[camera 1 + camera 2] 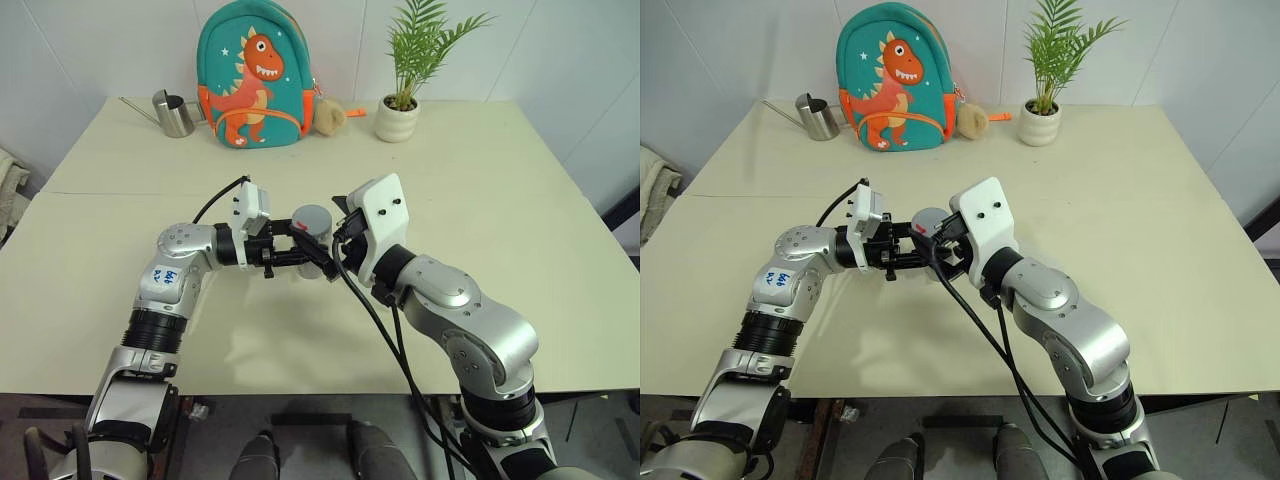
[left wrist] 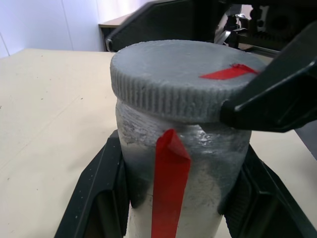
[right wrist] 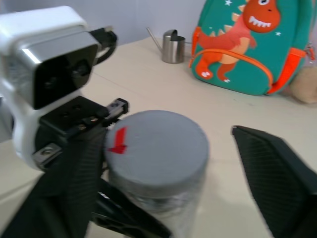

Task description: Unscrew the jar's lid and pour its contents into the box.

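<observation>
My gripper will twist the grey lid (image 3: 161,146), which sits level with its rim well down over the jar (image 3: 156,191), so the lid will turn but stay in place.
Above the middle of the table (image 1: 520,250), my left gripper (image 2: 181,198) is shut on the body of the jar (image 2: 198,163), a small cloudy-clear cylinder with a red strip, held upright. Its grey ribbed lid (image 2: 178,74), with a red mark on top, sits on the jar. My right gripper (image 3: 163,144) is open around the lid. One of its fingers (image 2: 267,99) is at the lid's rim. The other finger (image 3: 277,173) stands apart from the lid. The contents are hidden and the box is out of view.
At the table's back stand a steel watering can (image 1: 175,113), a teal dinosaur backpack (image 1: 250,75) with a plush toy (image 1: 328,117) beside it, and a potted plant (image 1: 400,115). Bare tabletop lies on both sides of the arms.
</observation>
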